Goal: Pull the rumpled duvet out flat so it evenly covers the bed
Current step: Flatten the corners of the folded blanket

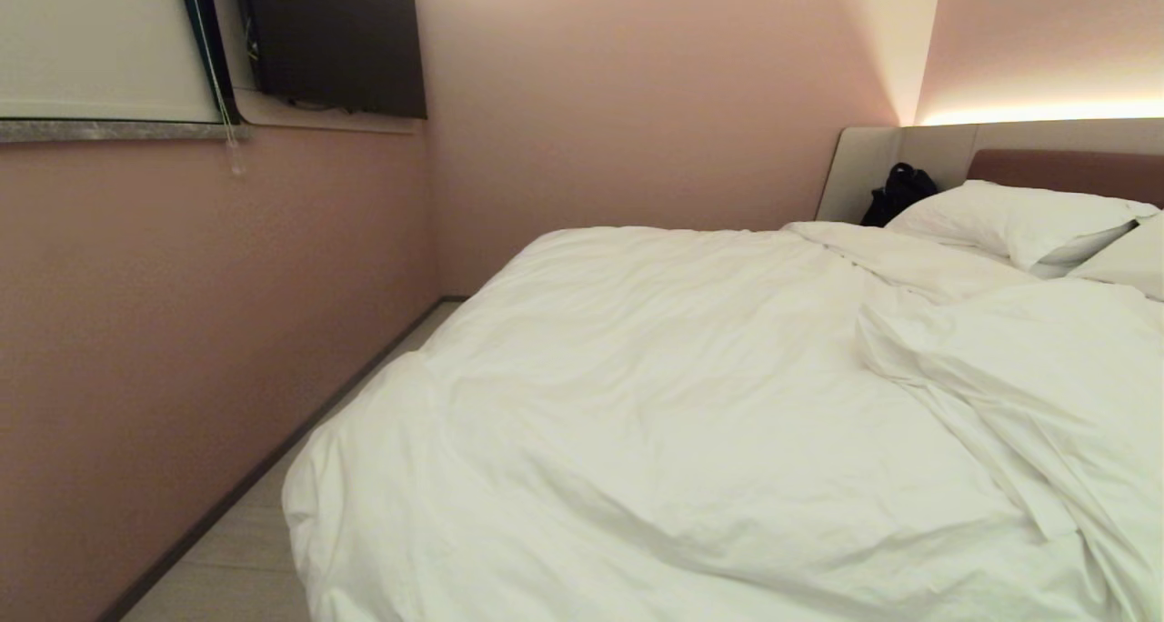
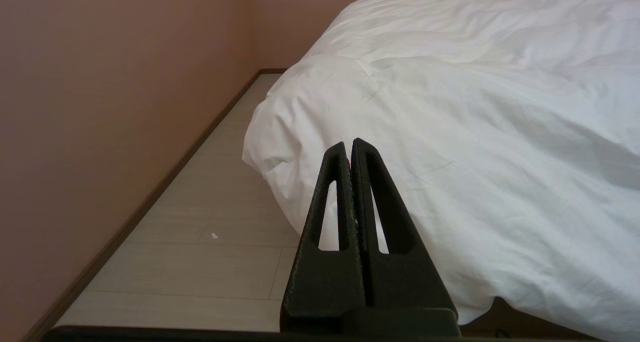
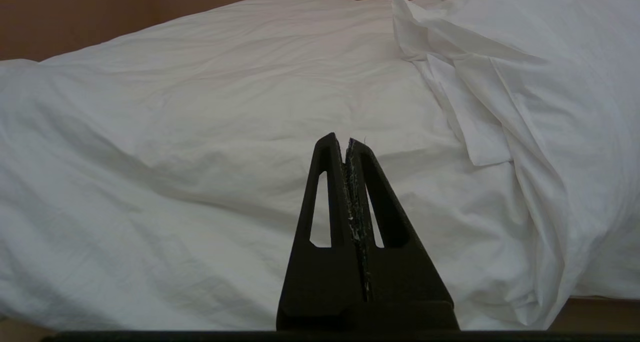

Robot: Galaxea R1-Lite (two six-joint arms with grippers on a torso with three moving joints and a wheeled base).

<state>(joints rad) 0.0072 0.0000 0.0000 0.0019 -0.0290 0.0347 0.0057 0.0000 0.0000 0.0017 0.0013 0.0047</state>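
Note:
My left gripper should swing over the pale floor (image 1: 235, 562) and reach in from there, because it faces the duvet's near side while the duvet's corner hangs (image 1: 313, 491) toward the wall.
The white duvet (image 1: 691, 395) lies rumpled over the bed, whose mauve-brown headboard (image 1: 1064, 172) shows at the far right. The cover is bunched into folds on the right side (image 1: 1018, 367) and hangs over the near left corner (image 2: 285, 127). Neither arm shows in the head view. My left gripper (image 2: 349, 144) is shut and empty, held off the bed's near left corner, above the floor. My right gripper (image 3: 345, 141) is shut and empty too, facing the duvet's near side (image 3: 225, 147) with the folded-over part (image 3: 500, 97) to one side.
Two white pillows (image 1: 1018, 217) lie at the headboard, with a black bag (image 1: 896, 193) beside them. A pink wall (image 1: 182, 349) runs along the bed's left side, leaving a narrow strip of pale floor (image 2: 210, 232). A dark screen (image 1: 332, 35) hangs on the wall.

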